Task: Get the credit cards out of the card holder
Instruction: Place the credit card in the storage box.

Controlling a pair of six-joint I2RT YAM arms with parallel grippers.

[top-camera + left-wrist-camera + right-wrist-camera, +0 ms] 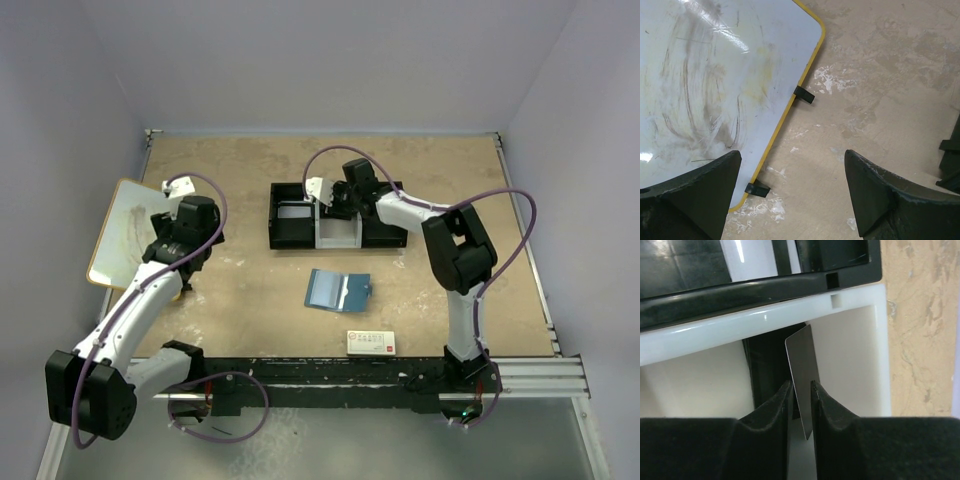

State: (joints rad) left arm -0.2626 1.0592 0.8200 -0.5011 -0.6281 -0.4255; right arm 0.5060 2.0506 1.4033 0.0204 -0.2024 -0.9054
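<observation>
The grey card [803, 360] is standing on its edge in the white compartment. Next, my right gripper lets go of it, closes and gently pushes it flat onto the black card [768, 369].
The card holder [338, 289], a small blue wallet, lies open on the table in front of the tray. My right gripper [333, 203] hangs over the black-and-white compartment tray [285, 235]. In the right wrist view it [801, 387] is shut on a pale grey credit card [802, 360], held edge-on inside a white compartment. The gold-yellow card is not in view. My left gripper [184, 272] is open and empty at the left. In its wrist view it [792, 165] hovers over bare table beside the whiteboard's yellow edge.
A whiteboard [125, 230] with a yellow rim [810, 70] and black clips lies at the far left. A white box with red print [371, 342] lies near the front edge. The tray's white wall [765, 320] and black frame fill the right wrist view.
</observation>
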